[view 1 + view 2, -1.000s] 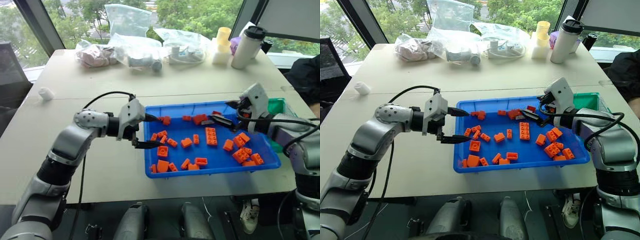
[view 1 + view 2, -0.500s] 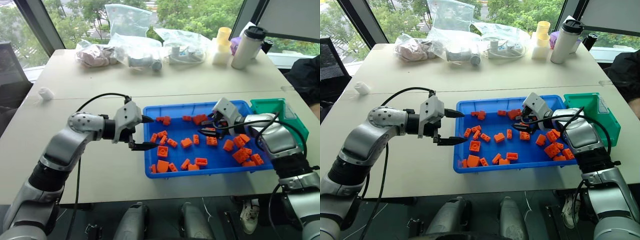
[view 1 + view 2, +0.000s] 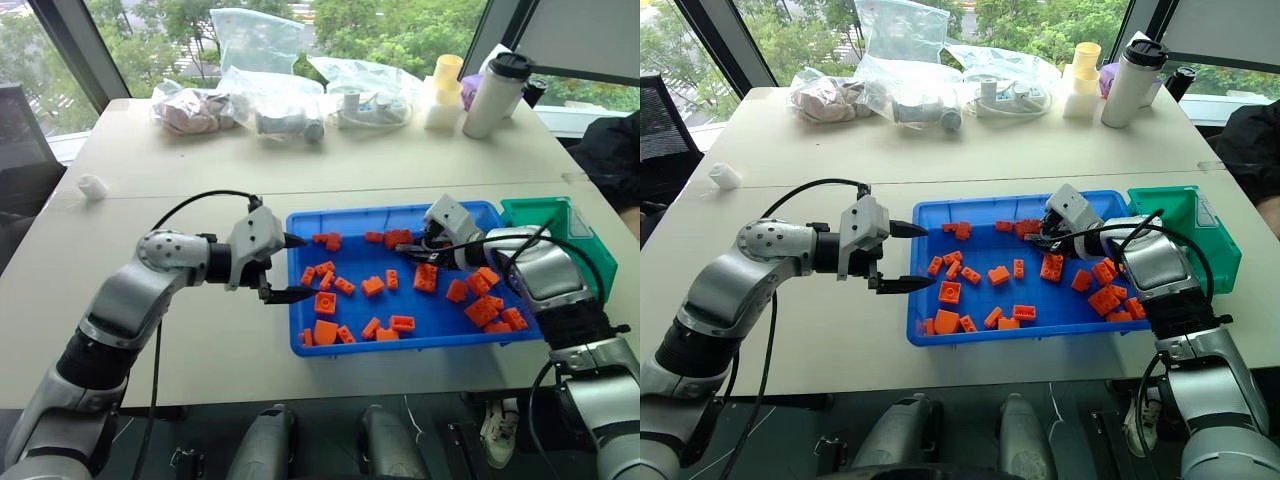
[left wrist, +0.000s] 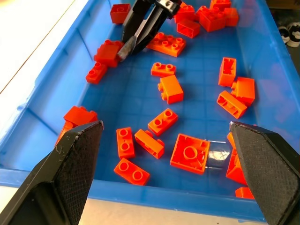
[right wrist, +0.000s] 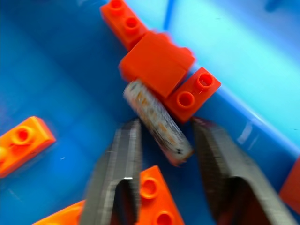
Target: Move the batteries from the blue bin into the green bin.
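Observation:
My right gripper should close on the battery next and then carry it over the green bin, as the battery's end is between its fingers and the green bin is open, and let the battery go there.
The blue bin lies on the table in front of me, strewn with orange bricks. My right gripper reaches down into its far middle part. It is closing around a slim silvery battery, which lies against a cluster of orange bricks. From the left wrist view, the battery shows at the tips of the right gripper's fingers. My left gripper hovers open over the bin's left rim, holding nothing. The green bin stands just right of the blue bin's far right corner.
Clear plastic bags, a white tumbler and yellow cups line the table's far side. A small white object lies at the left. A person in dark clothing is at the right edge.
My right gripper came down and leftward from near the green bin into the blue bin, then began closing around a battery. The left gripper stayed in place, open.

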{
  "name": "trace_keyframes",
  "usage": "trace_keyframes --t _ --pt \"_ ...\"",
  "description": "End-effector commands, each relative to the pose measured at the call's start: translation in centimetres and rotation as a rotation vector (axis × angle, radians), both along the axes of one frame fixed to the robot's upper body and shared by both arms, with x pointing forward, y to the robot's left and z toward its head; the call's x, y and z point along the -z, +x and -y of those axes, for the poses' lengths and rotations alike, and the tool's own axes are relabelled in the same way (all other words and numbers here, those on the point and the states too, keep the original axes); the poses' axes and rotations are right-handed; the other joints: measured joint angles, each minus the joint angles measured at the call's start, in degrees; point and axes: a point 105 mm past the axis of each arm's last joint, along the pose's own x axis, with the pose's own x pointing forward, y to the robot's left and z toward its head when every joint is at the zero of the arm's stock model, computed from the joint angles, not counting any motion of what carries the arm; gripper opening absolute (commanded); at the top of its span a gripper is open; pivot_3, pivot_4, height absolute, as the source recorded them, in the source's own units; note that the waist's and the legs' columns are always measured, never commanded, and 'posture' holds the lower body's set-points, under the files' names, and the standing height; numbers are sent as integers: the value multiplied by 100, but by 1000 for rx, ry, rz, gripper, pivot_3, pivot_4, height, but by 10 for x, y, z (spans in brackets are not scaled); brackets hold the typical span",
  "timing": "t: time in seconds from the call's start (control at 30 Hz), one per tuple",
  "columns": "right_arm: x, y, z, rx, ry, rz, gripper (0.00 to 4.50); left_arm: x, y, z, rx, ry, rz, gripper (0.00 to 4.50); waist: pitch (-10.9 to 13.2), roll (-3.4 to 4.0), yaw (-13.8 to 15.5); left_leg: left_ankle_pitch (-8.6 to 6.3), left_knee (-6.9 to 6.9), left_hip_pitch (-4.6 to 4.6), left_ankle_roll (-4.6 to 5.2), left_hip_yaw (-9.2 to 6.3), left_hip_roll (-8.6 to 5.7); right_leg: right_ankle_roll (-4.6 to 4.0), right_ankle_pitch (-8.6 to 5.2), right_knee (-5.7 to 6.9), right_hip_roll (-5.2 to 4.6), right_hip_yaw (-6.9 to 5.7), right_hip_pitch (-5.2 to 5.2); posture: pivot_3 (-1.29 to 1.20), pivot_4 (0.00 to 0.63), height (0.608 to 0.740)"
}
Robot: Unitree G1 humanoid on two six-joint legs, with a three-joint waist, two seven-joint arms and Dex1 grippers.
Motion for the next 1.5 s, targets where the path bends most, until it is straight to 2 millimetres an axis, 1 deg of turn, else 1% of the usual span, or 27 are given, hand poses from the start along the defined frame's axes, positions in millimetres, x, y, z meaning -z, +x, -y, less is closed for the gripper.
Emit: trace_keyframes --t 0.03,0.13,0.23,0.27,0.37,0.5,0.57,0.63,0.67,0.73,0.83,0.97,1.1,1.17,1.27,1.3,1.4,1.5 --pt "4 -4 6 32 -21 -15 52 -10 -2 3 27 -4 40 4500 0 0 -1 0 0 0 0 0 -1 0 0 0 -1 0 0 0 150 740" --pt "1 -9 5 26 -17 -7 52 -9 -3 4 39 0 35 4500 0 0 7 0 0 2 0 -1 0 0 0 1 0 -1 1 0 150 740" --pt "-11 -13 8 40 5 19 52 -10 -3 7 48 -5 36 4500 0 0 22 0 0 0 0 -2 -1 0 0 0 -1 -2 1 0 150 740" --pt "-16 -15 11 51 19 32 52 -11 -2 8 50 -14 37 4500 0 0 30 0 0 0 0 -2 -1 0 0 0 -1 -2 1 0 150 740" --pt "-45 -25 23 116 119 82 52 -17 3 13 46 -92 27 4500 1 1 60 0 0 -2 1 -2 -2 0 0 0 -2 -2 0 0 150 740" --pt "-74 -39 37 183 231 161 52 -21 8 22 65 -149 23 4500 1 0 51 -1 1 -4 1 -2 -3 0 0 0 -4 -2 -2 0 150 740" --pt "-90 -40 51 271 322 218 52 -27 14 31 69 -198 38 4500 1 0 48 -1 0 -4 1 -3 -1 0 0 0 -2 -4 -1 0 150 740" --pt "-103 -41 73 400 375 289 52 -35 18 42 90 -257 45 4500 1 0 50 -1 0 -3 1 -3 -1 0 0 1 -2 -4 -1 0 150 740" --pt "-108 -42 88 478 387 322 52 -39 18 49 111 -284 45 4500 1 0 51 -1 0 -3 1 -3 -2 0 0 2 -2 -3 0 0 150 740" --pt "-111 -45 114 627 401 359 52 -44 17 60 151 -314 48 4500 1 0 65 0 0 -4 1 -3 -4 0 0 2 -5 -3 0 0 150 740" --pt "-107 -52 141 781 370 370 52 -44 15 74 206 -303 62 4500 0 0 50 0 0 -6 1 -1 -5 0 0 1 -5 -2 -2 0 150 740" --pt "-98 -55 162 892 320 361 52 -44 17 87 241 -299 72 4500 -1 3 21 0 -3 -1 0 2 -2 0 0 3 -2 1 -2 0 150 740" --pt "-92 -55 168 915 295 349 52 -41 18 94 254 -289 80 4500 -2 5 3 0 -3 0 1 5 -2 0 0 5 0 4 -3 0 150 740" --pt "-90 -54 167 907 296 340 1087 -42 16 95 267 -299 74 4500 -2 5 4 0 -3 0 1 4 -2 0 0 6 0 4 -3 0 150 740" --pt "-91 -51 169 904 283 346 2451 -40 16 92 263 -293 75 4500 -2 5 6 0 -3 -1 1 4 -1 0 0 6 0 4 -3 0 150 740" --pt "-93 -50 169 901 283 357 3028 -40 16 91 256 -292 75 4500 -2 5 7 0 -3 -1 1 4 -1 0 0 6 0 4 -3 0 150 740" --pt "-97 -48 166 861 294 373 4447 -41 19 86 230 -294 80 4500 -2 5 8 0 -3 -1 1 4 -1 0 0 5 0 4 -3 0 150 740" --pt "-106 -46 155 778 312 407 4447 -43 24 74 183 -290 94 4500 -2 5 8 0 -2 -1 1 4 -2 0 0 6 0 4 -3 0 150 740"
